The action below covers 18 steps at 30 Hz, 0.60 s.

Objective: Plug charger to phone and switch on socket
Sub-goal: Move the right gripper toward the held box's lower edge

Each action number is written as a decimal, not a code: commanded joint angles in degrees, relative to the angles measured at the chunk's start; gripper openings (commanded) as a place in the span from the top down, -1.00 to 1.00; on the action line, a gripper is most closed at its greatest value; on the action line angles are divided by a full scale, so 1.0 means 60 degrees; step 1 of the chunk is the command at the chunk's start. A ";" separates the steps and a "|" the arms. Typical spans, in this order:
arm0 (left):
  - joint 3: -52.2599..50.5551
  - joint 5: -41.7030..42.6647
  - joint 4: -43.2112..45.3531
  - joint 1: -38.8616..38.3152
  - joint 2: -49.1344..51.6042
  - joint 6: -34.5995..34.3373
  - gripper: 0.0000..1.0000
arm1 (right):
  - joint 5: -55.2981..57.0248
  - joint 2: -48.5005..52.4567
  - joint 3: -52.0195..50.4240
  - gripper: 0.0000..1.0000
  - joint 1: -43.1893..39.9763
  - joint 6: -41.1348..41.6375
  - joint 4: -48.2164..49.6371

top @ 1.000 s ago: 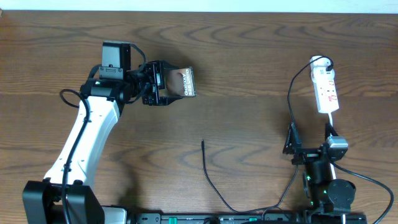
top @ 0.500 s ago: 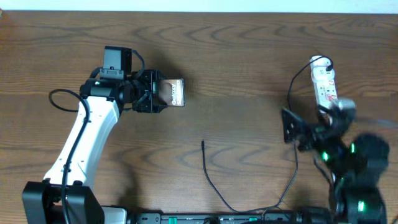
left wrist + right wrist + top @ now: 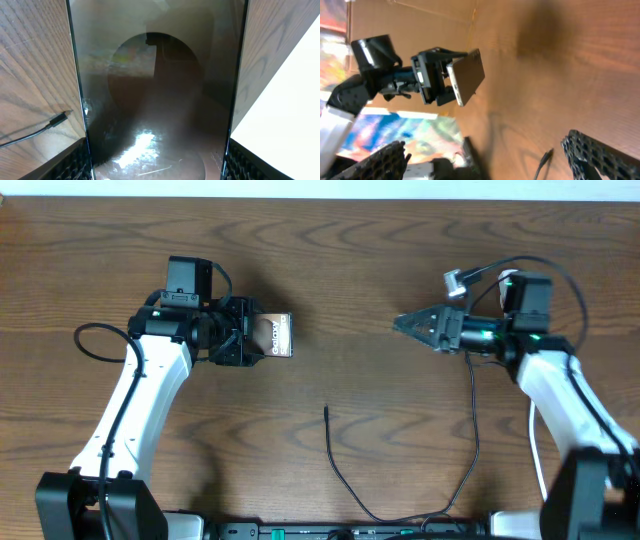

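The phone's lettered end (image 3: 279,335) juts clear of my left gripper, facing my open right gripper, so I should keep reaching until its fingers straddle that end (image 3: 287,335), then close.
My left gripper (image 3: 243,337) is shut on the phone (image 3: 274,336), a dark slab with white lettering, and holds it on edge above the table at the left. In the left wrist view the phone (image 3: 160,90) fills the space between the fingers (image 3: 157,162). The charger tip (image 3: 326,412) lies on the table at the centre, and its thin black cable (image 3: 345,485) runs toward the front edge. The tip also shows in the left wrist view (image 3: 60,119) and the right wrist view (image 3: 545,157). My right gripper (image 3: 412,324) is open and empty, raised and pointing left. The socket is mostly hidden under the right arm.
A white cord (image 3: 535,455) and the thin black cable (image 3: 473,420) run along the right side toward the front edge. The right wrist view shows the left gripper (image 3: 432,77) holding the phone (image 3: 467,75) over the wood table (image 3: 560,75).
The right arm has swung up from the table's front edge to the back right, over the socket, gripper pointing left. The left arm has drawn the phone slightly left.
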 commanded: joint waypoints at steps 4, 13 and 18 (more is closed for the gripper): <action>0.0277 -0.0561 -0.0164 0.0015 -0.0222 0.0168 0.85 | -0.0579 0.1366 0.0157 -0.99 0.1035 0.0699 0.1089; 0.0259 -0.1075 -0.0758 -0.0022 -0.0222 0.0168 0.85 | 0.1235 0.1770 0.0157 -0.99 0.2951 0.0623 0.2200; 0.0259 -0.1945 -0.1005 -0.0353 -0.0222 0.0160 0.85 | 0.1840 0.1770 0.0157 -0.98 0.3854 0.1075 0.3330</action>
